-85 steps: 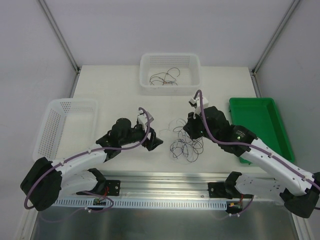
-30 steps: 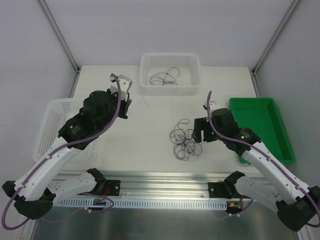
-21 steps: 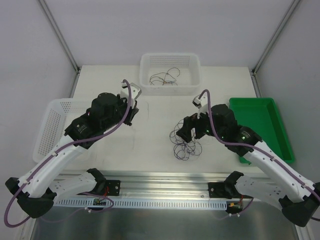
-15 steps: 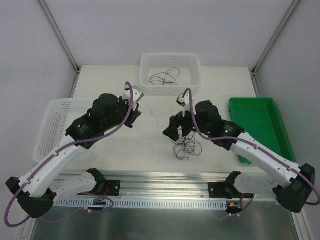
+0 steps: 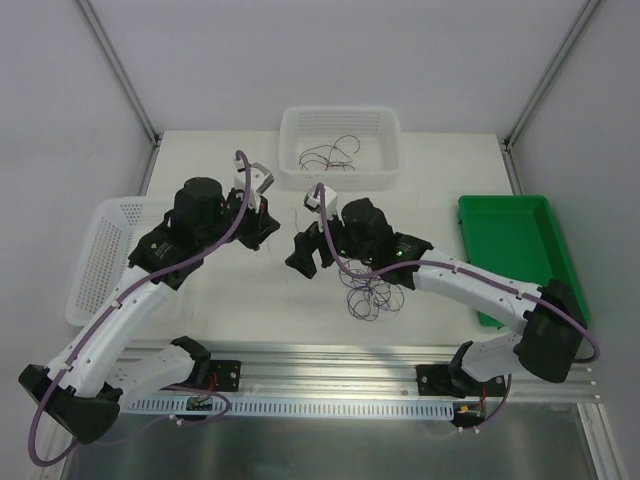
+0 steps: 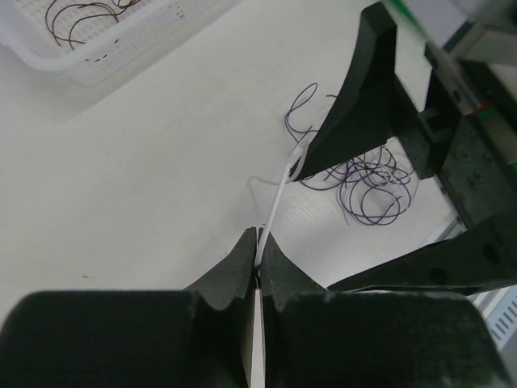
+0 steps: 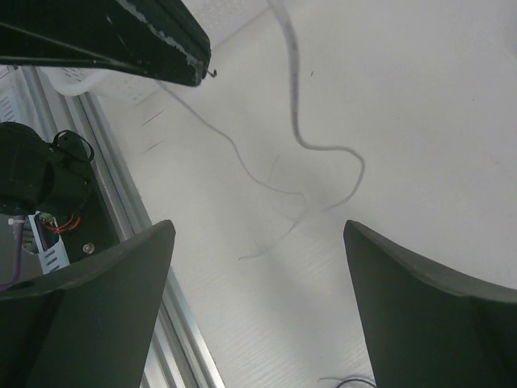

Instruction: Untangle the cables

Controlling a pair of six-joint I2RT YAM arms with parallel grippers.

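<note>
The green tray (image 5: 515, 250) is far from the robot's left gripper, which is holding the white cable, so next the right gripper takes the cable's hanging length (image 7: 234, 149) and carries it to the tray.
My left gripper (image 5: 266, 229) (image 6: 260, 242) is shut on a thin white cable (image 6: 279, 190) that runs from its jaws toward the right gripper. The right gripper (image 5: 308, 261) (image 7: 257, 230) hovers open just right of it, fingers (image 7: 121, 283) wide apart above the table, with the white cable (image 7: 296, 105) hanging in the air beyond them and nothing between them. A tangle of dark and purplish cables (image 5: 372, 292) (image 6: 367, 176) lies in curls on the table right of both grippers. More cables (image 5: 330, 155) rest in the back basket.
A white basket (image 5: 372, 122) stands at the back centre and another white basket (image 5: 96, 256) at the left. A green tray (image 5: 520, 250) sits at the right. The metal rail (image 5: 330, 360) runs along the near edge.
The right arm has swung left, past the tangle, to just beside the left gripper, and its jaws have opened wider. The left gripper has closed on the white cable.
</note>
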